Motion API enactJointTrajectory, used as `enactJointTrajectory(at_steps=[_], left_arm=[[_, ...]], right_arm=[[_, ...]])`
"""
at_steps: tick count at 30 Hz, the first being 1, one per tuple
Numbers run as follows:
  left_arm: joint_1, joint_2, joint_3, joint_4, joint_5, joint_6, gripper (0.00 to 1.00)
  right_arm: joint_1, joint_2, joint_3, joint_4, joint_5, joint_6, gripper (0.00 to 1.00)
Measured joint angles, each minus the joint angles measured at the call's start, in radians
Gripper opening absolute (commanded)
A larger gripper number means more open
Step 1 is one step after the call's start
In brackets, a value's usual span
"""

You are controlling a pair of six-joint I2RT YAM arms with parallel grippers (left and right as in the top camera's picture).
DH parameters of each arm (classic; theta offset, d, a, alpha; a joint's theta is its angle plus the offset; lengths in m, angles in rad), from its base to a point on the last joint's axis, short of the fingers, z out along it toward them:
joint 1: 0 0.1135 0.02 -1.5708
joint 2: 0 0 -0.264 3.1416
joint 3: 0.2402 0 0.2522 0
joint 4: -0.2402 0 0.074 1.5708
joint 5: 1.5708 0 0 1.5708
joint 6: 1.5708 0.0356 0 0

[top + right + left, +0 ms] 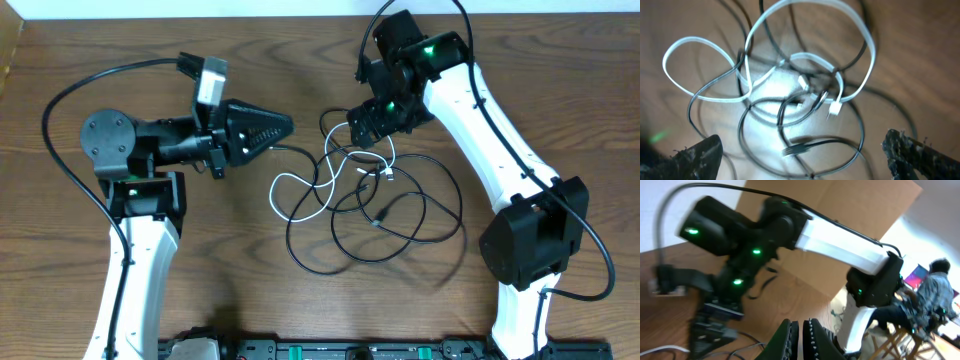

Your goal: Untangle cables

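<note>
Next, my left gripper backs away while my right gripper lifts the white cable clear (pixel 327 190), because its loop crosses the black (pixel 292 216) cable beside my left gripper.
A white cable (pixel 283 178) and a black cable (pixel 461 215) lie tangled in overlapping loops on the wooden table's middle. My right gripper (pixel 368 122) hovers over the tangle's upper part. In the right wrist view its fingers (pixel 801 139) are wide open, with the white cable (pixel 690 42), its small plug (pixel 835 108) and the black cable's plug (pixel 800 148) below them. My left gripper (pixel 272 128) points right, left of the tangle. Its jaws (pixel 801 335) are shut and nothing shows between them. A black strand (pixel 295 151) runs just below its tip.
The wooden table (pixel 560 90) extends round the tangle. A black rail (pixel 330 350) runs along the front edge. In the left wrist view my right arm (pixel 840 240) stands opposite, with a brown cardboard sheet (pixel 850 205) behind and a seated person (pixel 932 295) at the far right.
</note>
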Motion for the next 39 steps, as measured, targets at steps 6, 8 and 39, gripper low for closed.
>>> enactJointTrajectory(at_steps=[6,8,39], left_arm=[[0.053,0.099,0.0,-0.027,-0.001,0.011,0.08],[0.065,0.138,-0.005,-0.028,-0.001,0.015,0.08],[0.18,0.22,-0.064,-1.118,-1.0,0.478,0.27]], right_arm=[[0.03,0.0,0.0,-0.053,-0.074,0.008,0.93],[0.053,0.0,0.0,-0.051,-0.093,0.013,0.87],[0.313,0.001,-0.344,0.428,0.195,0.452,0.63]])
